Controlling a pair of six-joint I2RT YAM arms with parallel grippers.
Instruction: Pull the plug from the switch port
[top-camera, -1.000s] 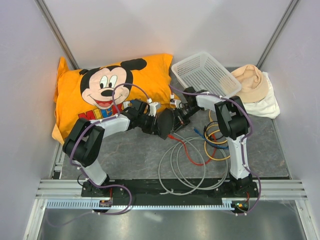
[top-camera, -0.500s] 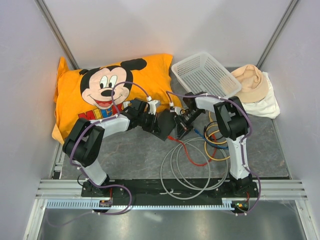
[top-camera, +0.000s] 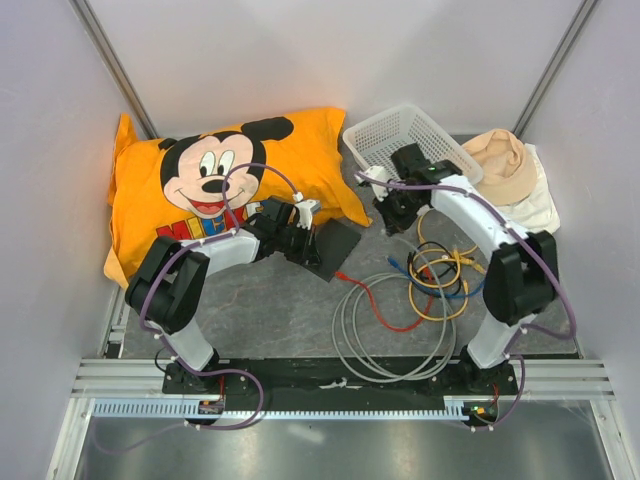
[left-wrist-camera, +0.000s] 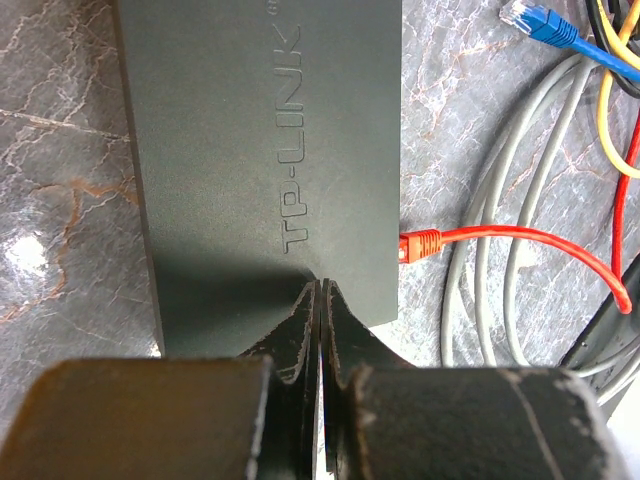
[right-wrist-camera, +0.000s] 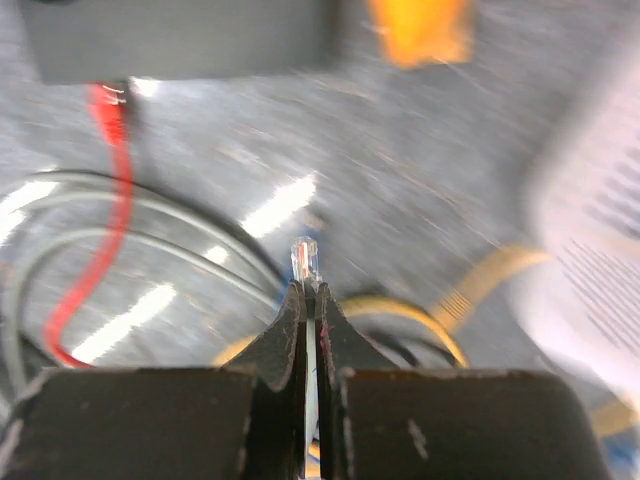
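My right gripper is carrying the clear plug (right-wrist-camera: 305, 257), which is free of the switch. It should now move the plug away until the plug is over the white cloth by the hat, then let go of it.
The switch (top-camera: 338, 248) is a flat black box lying in front of the pillow; the left wrist view shows its TP-LINK top (left-wrist-camera: 260, 150). My left gripper (top-camera: 312, 245) is shut, its tips (left-wrist-camera: 318, 285) resting on the switch's top at its near edge. A red plug (left-wrist-camera: 420, 243) sits at the switch's socket edge, and it also shows in the right wrist view (right-wrist-camera: 108, 105). My right gripper (top-camera: 392, 215) is away from the switch, beside the basket. It (right-wrist-camera: 305, 288) is shut on a clear plug (right-wrist-camera: 304, 255) with a thin pale cable running between the fingers.
An orange Mickey pillow (top-camera: 220, 180) lies at the back left. A white mesh basket (top-camera: 410, 145) and a beige cap on a white cloth (top-camera: 505, 170) lie at the back right. Grey cable loops (top-camera: 390, 330), the red cable (top-camera: 385, 310) and yellow and blue cables (top-camera: 440, 270) lie to the right of the switch.
My right gripper has drawn back from the switch toward the basket with the clear plug in it. The grey loops shifted right. The left gripper stays on the switch.
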